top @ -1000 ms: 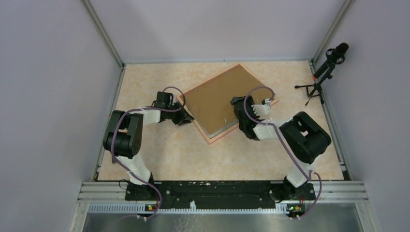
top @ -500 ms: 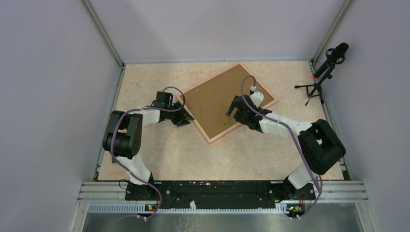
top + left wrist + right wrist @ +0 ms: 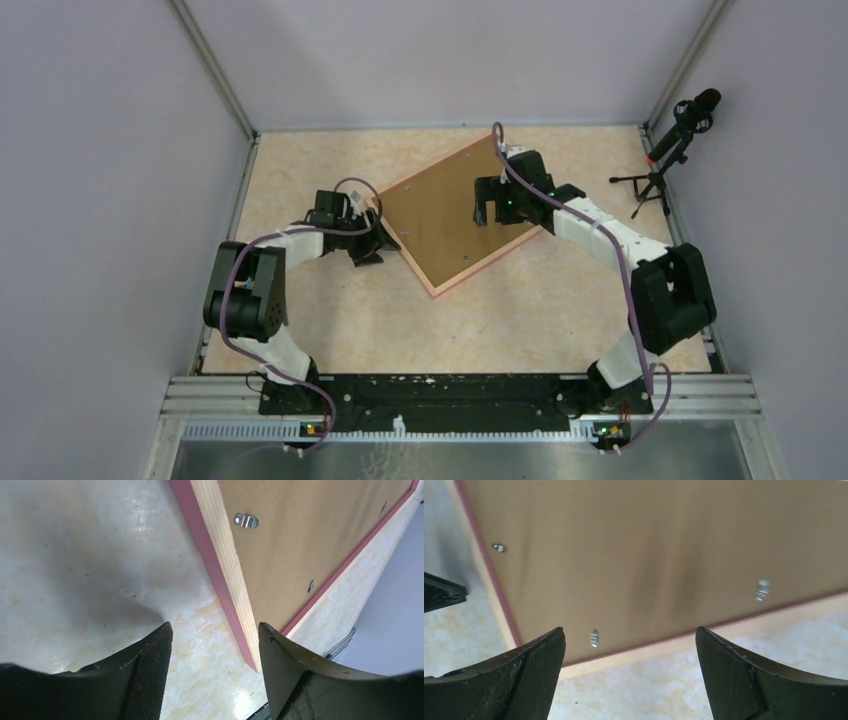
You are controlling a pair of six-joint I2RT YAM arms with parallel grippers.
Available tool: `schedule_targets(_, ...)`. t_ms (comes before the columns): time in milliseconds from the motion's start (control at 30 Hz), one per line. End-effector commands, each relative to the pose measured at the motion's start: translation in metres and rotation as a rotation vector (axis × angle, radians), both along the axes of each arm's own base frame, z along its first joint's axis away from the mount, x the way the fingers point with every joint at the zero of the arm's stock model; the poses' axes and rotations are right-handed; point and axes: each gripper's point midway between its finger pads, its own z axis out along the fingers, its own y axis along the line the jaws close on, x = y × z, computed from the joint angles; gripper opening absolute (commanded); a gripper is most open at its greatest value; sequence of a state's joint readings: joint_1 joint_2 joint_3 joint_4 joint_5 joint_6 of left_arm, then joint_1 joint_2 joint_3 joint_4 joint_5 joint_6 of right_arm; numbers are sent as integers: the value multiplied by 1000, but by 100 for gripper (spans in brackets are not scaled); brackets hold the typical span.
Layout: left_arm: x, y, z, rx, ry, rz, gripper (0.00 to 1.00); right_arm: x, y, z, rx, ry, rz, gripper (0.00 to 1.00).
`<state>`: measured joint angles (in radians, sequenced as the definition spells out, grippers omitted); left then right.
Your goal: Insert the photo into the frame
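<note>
The frame lies crooked, and my right gripper is over its brown backing board (image 3: 440, 212). My right gripper should take hold of the frame's near long side (image 3: 488, 266) and turn the frame.
The frame (image 3: 452, 283), pinkish-tan, lies face down and turned like a diamond on the table. The brown backing board (image 3: 435, 210) fills it, with small metal tabs (image 3: 246, 520) at the rim. The photo is hidden. My left gripper (image 3: 377, 238) is open at the frame's left edge. In the left wrist view its jaws (image 3: 214, 636) straddle the frame's pink edge (image 3: 202, 550) near a corner. My right gripper (image 3: 497, 208) is open and empty above the board's right part. In the right wrist view it (image 3: 630, 636) hovers over the frame's edge (image 3: 664, 647) and the board (image 3: 649, 545).
A microphone on a small tripod (image 3: 668, 152) stands at the back right of the table. Grey walls with metal rails close in the left, back and right sides. The tip of my left gripper's finger (image 3: 439, 592) shows at the left of the right wrist view.
My right arm has stretched out and swung its gripper from the frame's near right edge to farther back over the board. The left gripper and the frame have barely moved.
</note>
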<state>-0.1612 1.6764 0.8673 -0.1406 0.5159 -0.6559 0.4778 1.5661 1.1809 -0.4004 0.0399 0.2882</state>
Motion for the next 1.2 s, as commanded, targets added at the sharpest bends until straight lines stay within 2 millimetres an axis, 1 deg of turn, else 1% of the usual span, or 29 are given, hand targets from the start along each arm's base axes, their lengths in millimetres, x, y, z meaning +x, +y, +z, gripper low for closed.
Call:
schedule_targets(0,9,-7,24,-24,-105,-90,67,0,51,-14,150,89,167,97)
schedule_targets(33,9,-8,24,-28,-102,-90,66,0,62,-20,178,109,206,94)
schedule_targets(100,6,-9,19,-27,-79,-75,65,-4,78,-34,211,146,261,86)
schedule_targets(133,4,-12,17,-30,-74,-74,65,-6,85,-40,223,155,284,78)
schedule_targets(167,1,-16,14,-29,-61,-79,65,-8,88,-46,228,164,294,67)
schedule_targets(200,-1,-19,11,-29,-49,-83,65,-10,90,-52,230,174,298,58)
schedule_targets(233,-3,-23,8,-30,-36,-89,65,-11,90,-58,231,180,303,56)
schedule_targets(333,-8,-29,-2,-34,2,-94,65,-15,86,-73,209,201,304,55)
schedule_targets(433,-7,-30,-5,-31,8,-94,65,-26,82,-80,210,216,317,54)
schedule_targets(533,-5,-30,-7,-22,12,-101,65,-45,85,-86,266,243,345,53)
schedule_targets(600,-1,-30,-8,-14,8,-108,65,-60,89,-93,324,278,366,47)
schedule_targets(667,1,-29,-11,-6,20,-107,65,-72,91,-102,363,319,376,43)
schedule_targets(733,2,-30,-14,-10,28,-104,65,-82,97,-105,419,339,408,44)
schedule_targets(833,2,-29,-16,-4,37,-97,65,-97,100,-111,447,405,459,44)
schedule_targets(933,2,-27,-17,14,43,-95,65,-120,92,-119,414,462,499,44)
schedule_targets(1033,0,-23,-21,40,53,-89,65,-141,78,-126,310,501,586,44)
schedule_targets(1067,0,-22,-22,43,56,-87,65,-142,76,-126,272,498,612,44)
schedule_targets(1167,-4,-21,-26,38,71,-83,65,-133,83,-120,234,468,663,45)
